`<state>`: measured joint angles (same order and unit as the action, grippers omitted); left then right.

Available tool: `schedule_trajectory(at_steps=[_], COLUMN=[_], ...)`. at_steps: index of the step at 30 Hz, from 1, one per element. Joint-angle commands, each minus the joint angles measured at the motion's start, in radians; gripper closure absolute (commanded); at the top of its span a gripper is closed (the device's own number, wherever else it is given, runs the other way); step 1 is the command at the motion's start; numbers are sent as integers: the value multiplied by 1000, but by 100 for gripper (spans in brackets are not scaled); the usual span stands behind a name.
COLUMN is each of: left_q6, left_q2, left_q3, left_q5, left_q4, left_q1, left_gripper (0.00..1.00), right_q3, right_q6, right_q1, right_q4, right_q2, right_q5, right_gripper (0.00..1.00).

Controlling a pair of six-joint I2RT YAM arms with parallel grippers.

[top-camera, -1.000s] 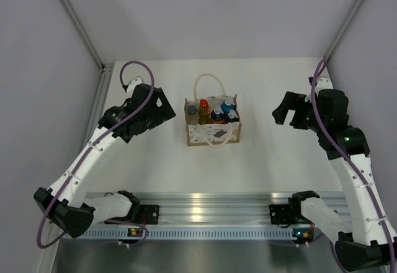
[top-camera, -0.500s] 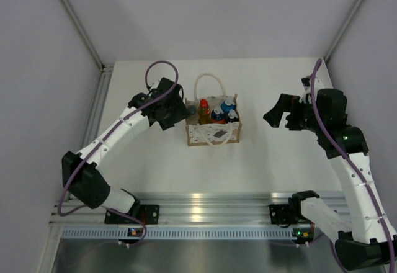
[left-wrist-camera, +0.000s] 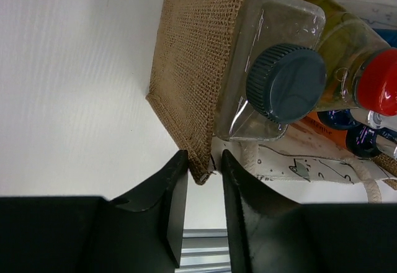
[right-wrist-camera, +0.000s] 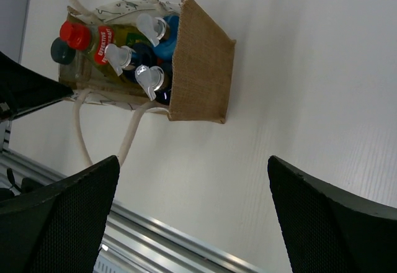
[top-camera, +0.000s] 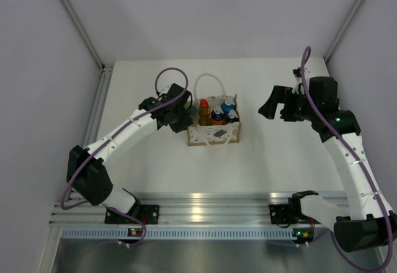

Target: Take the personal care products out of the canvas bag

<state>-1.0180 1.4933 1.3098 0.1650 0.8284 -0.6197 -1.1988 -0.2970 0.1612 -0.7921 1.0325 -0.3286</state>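
Note:
The canvas bag's burlap corner (left-wrist-camera: 201, 160) is in my left gripper, so that gripper should hold the bag steady while my right gripper lifts the rear blue-capped orange bottle (top-camera: 228, 103) out.
The canvas bag (top-camera: 214, 134) stands upright mid-table with the personal care products inside. A clear bottle with a dark grey cap (left-wrist-camera: 285, 82) fills its left end, beside a yellow bottle with a red cap (top-camera: 203, 104). Orange bottles with blue caps (top-camera: 222, 110) and clear spouts fill the right half. My left gripper (top-camera: 185, 116) is at the bag's left wall. In the left wrist view its jaws (left-wrist-camera: 201, 158) have narrowed onto the bag's burlap corner (left-wrist-camera: 197, 161), which sits between the fingers. My right gripper (top-camera: 273, 108) hovers right of the bag, open and holding nothing (right-wrist-camera: 192, 161); the bag (right-wrist-camera: 201, 68) lies ahead of it.
Cream rope handles loop behind the bag (top-camera: 208, 80) and in front of it (right-wrist-camera: 80, 130). An aluminium rail (top-camera: 198, 201) runs along the near edge. Grey walls close the table on the left, right and back.
My left arm swung right to the bag's left wall, and its jaws went from wide to narrow around the bag's corner. My right gripper shifted slightly toward the bag and stayed open.

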Motion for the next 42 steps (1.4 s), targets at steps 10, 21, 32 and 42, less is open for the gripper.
schedule_trajectory(at_steps=[10, 21, 32, 42], left_q6=[-28, 1, 32, 32], left_q2=[24, 13, 16, 19], left_q3=[-46, -66, -66, -60], left_q5=[33, 33, 34, 28], left_q4=[-34, -34, -34, -34], left_q1=[-17, -18, -18, -18], left_gripper=[100, 100, 100, 100], right_q3=[-251, -429, -564, -565], right_q6=[61, 165, 226, 228], right_q1=[285, 428, 443, 445], right_q4=[77, 65, 45, 14], right_q2=[271, 541, 730, 771], right_q5=[243, 395, 438, 445], right_gripper=[7, 41, 55, 74])
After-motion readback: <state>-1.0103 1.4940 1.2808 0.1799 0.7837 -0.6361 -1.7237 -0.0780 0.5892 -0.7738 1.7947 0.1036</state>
